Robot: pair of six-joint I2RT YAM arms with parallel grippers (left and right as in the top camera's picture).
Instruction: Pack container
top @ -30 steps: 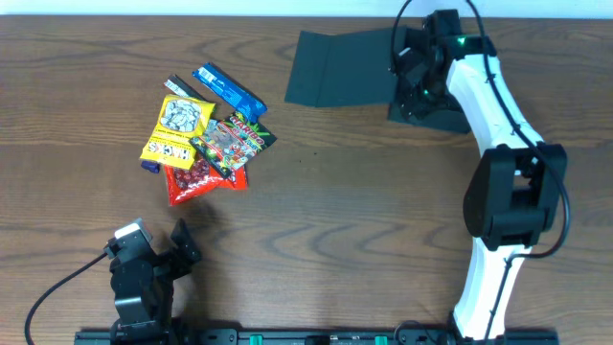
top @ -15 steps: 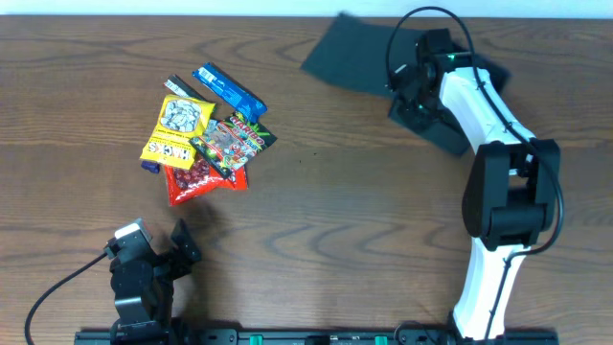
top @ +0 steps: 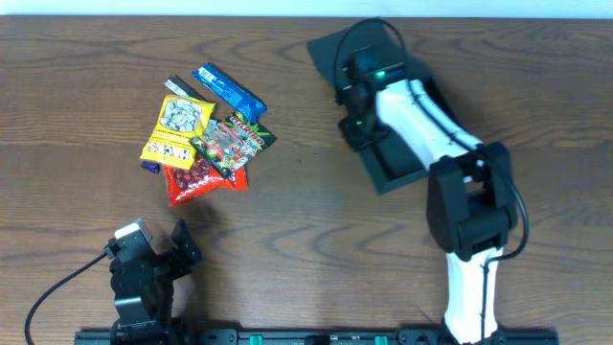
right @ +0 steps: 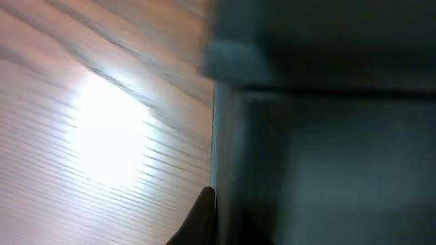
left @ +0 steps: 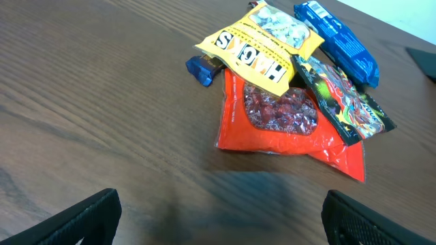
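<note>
The robot's right gripper has hold of the container's side (top: 371, 171) and the way to the packets is open, so the robot should go on swinging the container until it sits straight beside them.
The container (top: 395, 163) is a dark teal-black box lying at an angle at the back, right of centre, with its flap lid (top: 330, 50) spread open toward the back left. My right gripper (top: 352, 103) is at the box's left wall and shut on it. In the right wrist view the container (right: 327, 136) fills the right side, and one dark fingertip (right: 201, 218) presses against the outside of its wall. Near the front left, my left gripper (top: 158, 257) stands open and holds nothing. Its two fingers frame bare table (left: 225, 204) short of the packets.
A pile of snack packets lies at the left: yellow (top: 177, 127), blue (top: 228, 88), red (top: 201, 177) and a dark colourful one (top: 233, 142). The left wrist view shows the same yellow (left: 262, 44), blue (left: 337, 41) and red (left: 286, 129) packets ahead.
My right gripper has shut on the container's wall and pulled the box left and toward the front, turning it. The left arm has not moved.
</note>
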